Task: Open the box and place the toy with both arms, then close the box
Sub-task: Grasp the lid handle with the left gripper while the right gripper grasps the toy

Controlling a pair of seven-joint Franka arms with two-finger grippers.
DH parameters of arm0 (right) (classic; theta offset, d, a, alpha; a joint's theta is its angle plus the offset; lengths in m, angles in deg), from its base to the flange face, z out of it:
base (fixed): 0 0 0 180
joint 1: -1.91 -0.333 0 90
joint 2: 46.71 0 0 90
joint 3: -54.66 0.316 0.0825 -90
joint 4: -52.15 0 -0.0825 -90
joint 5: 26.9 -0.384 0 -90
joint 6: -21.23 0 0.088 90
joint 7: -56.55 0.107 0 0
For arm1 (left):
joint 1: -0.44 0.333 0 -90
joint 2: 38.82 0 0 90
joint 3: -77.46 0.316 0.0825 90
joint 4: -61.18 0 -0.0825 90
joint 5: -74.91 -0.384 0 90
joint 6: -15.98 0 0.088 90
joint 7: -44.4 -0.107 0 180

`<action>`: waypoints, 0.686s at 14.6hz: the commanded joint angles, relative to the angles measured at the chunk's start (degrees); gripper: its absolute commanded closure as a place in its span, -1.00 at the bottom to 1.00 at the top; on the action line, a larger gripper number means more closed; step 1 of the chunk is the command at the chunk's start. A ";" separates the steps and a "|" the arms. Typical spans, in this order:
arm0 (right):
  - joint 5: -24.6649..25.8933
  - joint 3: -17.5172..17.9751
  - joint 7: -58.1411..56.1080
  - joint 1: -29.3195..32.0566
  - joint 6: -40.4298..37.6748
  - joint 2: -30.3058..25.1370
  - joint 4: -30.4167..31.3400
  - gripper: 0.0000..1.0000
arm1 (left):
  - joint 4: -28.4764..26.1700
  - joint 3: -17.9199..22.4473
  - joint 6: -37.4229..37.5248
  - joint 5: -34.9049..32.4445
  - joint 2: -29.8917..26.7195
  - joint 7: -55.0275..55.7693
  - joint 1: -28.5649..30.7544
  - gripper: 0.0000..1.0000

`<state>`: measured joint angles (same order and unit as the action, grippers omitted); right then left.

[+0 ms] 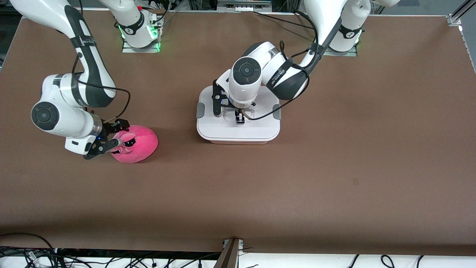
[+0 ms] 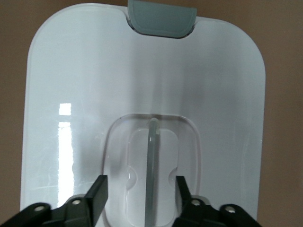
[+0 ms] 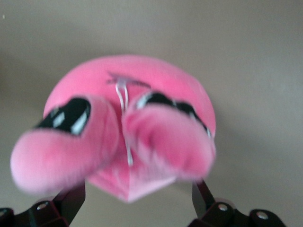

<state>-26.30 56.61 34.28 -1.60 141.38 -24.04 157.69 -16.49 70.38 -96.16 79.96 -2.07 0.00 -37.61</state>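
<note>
The toy [image 1: 139, 144] narrows to a point [image 3: 128, 190] between its two plump bulges, so it will pinch thin there and stay round everywhere else when the robot lifts it.
The box [image 1: 238, 132] stands mid-table with its white lid [image 2: 85, 94] on and a grey clip [image 1: 200, 110] at each end. My left gripper [image 1: 240, 118] is down over the lid's clear recessed handle [image 2: 152, 161]. Its fingers [image 2: 98, 194] stand apart, one on each side of the handle's bar, and do not touch it. The toy [image 1: 143, 143], a hot-pink plush with black sunglasses eyes, lies toward the right arm's end of the table. My right gripper [image 1: 121, 134] is open at the toy's face, its fingers [image 3: 71, 198] wide on either side of the snout [image 3: 142, 156].
Bare brown table surrounds the box and the toy. The table's edge and loose cables [image 1: 111, 260] run along the side nearest the front camera. The arm bases [image 1: 139, 33] stand at the table's back edge.
</note>
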 commanded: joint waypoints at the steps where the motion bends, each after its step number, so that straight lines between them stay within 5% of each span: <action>1: 0.19 0.77 -0.67 -0.44 5.08 1.76 -0.60 -0.99 | 0.86 0.04 1.57 -0.39 -0.11 -1.22 -0.27 1.00; 2: 0.11 0.77 -0.58 -0.53 6.75 2.11 -0.68 -0.87 | 0.86 0.04 2.09 -0.56 -0.28 -1.22 -0.27 1.00; 8: -0.07 0.77 -0.32 -0.71 11.16 3.61 -0.86 0.94 | 1.12 -0.91 7.09 -0.30 -1.95 -1.31 -0.01 1.00; 10: -1.82 0.85 0.03 -0.80 11.16 3.61 -1.56 1.00 | 1.56 -1.89 7.90 -0.47 -2.30 -1.57 0.43 1.00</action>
<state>-26.68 57.18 34.29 -2.43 151.94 -21.50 157.58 -15.33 69.64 -91.29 79.93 -2.78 -0.31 -37.69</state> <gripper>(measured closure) 0.634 0.930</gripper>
